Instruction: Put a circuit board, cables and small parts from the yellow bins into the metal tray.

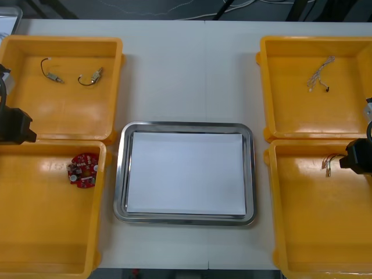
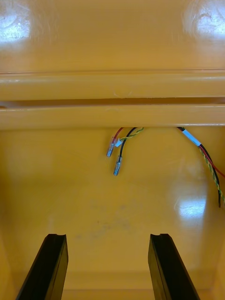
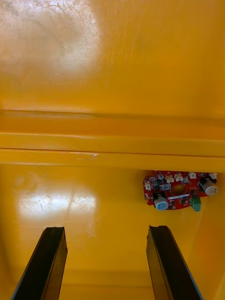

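A silver cylinder (image 1: 73, 178) sticks up from the circuit board, so I expect the whole circuit board (image 1: 84, 170) to come along, away from the bin's side, when the robot pulls the cylinder.
A round red circuit board (image 1: 83, 169) lies in the near-left yellow bin (image 1: 35, 232), close to its far wall. My left gripper (image 1: 17, 128) hovers at the left edge over the rim between the two left bins. In the left wrist view it (image 3: 107, 267) is open and holds nothing, with the board (image 3: 178, 190) ahead of its fingers. My right gripper (image 1: 357, 158) hangs over the near-right bin (image 1: 314, 232). It (image 2: 108, 267) is open too, and the red and yellow cable (image 2: 117, 147) lies ahead of it by the bin wall. The metal tray (image 1: 119, 174) is white inside.
The far-left bin (image 1: 110, 87) holds two short black cables (image 1: 51, 72) with metal ends. A pale thin cable (image 1: 319, 75) lies in the far-right bin (image 1: 273, 87). Bare table (image 1: 192, 75) stretches beyond the tray between the bins.
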`<action>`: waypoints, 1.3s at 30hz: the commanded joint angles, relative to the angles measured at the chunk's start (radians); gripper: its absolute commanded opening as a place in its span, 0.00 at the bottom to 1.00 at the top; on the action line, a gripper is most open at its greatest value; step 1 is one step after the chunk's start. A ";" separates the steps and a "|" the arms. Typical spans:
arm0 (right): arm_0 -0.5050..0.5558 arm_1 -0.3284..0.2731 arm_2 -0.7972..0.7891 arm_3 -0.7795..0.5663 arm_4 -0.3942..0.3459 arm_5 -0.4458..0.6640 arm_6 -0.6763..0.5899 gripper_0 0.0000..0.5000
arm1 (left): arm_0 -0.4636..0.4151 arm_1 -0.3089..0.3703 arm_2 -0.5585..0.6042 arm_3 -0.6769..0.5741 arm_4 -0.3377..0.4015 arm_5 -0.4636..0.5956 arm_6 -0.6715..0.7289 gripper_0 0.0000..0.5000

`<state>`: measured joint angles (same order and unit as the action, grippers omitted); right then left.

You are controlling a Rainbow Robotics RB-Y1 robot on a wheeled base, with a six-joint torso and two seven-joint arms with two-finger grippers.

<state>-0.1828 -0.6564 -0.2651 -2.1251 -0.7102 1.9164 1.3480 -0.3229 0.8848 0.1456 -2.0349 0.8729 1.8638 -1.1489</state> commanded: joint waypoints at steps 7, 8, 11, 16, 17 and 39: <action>-0.041 0.023 -0.022 0.053 0.067 0.003 -0.036 1.00 | 0.051 0.005 0.061 -0.048 0.018 -0.008 -0.061 1.00; -0.041 0.029 -0.022 0.057 0.092 0.003 -0.043 1.00 | 0.070 0.005 0.072 -0.062 0.017 -0.018 -0.061 1.00; -0.041 0.044 -0.020 0.057 0.143 0.003 -0.078 1.00 | 0.117 0.003 0.091 -0.102 0.011 -0.043 -0.058 1.00; -0.044 0.075 -0.022 0.057 0.186 0.003 -0.214 1.00 | 0.197 -0.021 0.132 -0.180 -0.015 -0.069 -0.049 1.00; -0.046 0.081 -0.022 0.057 0.192 0.003 -0.240 1.00 | 0.208 -0.030 0.140 -0.192 -0.022 -0.067 -0.048 1.00; -0.044 0.219 -0.020 0.057 0.359 -0.086 -0.739 1.00 | 0.285 -0.351 0.178 -0.303 -0.216 -0.101 -0.046 1.00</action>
<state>-0.2039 -0.4618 -0.2651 -2.0584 -0.3677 1.8418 0.6596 -0.0595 0.5754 0.2973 -2.3056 0.6758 1.7756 -1.1489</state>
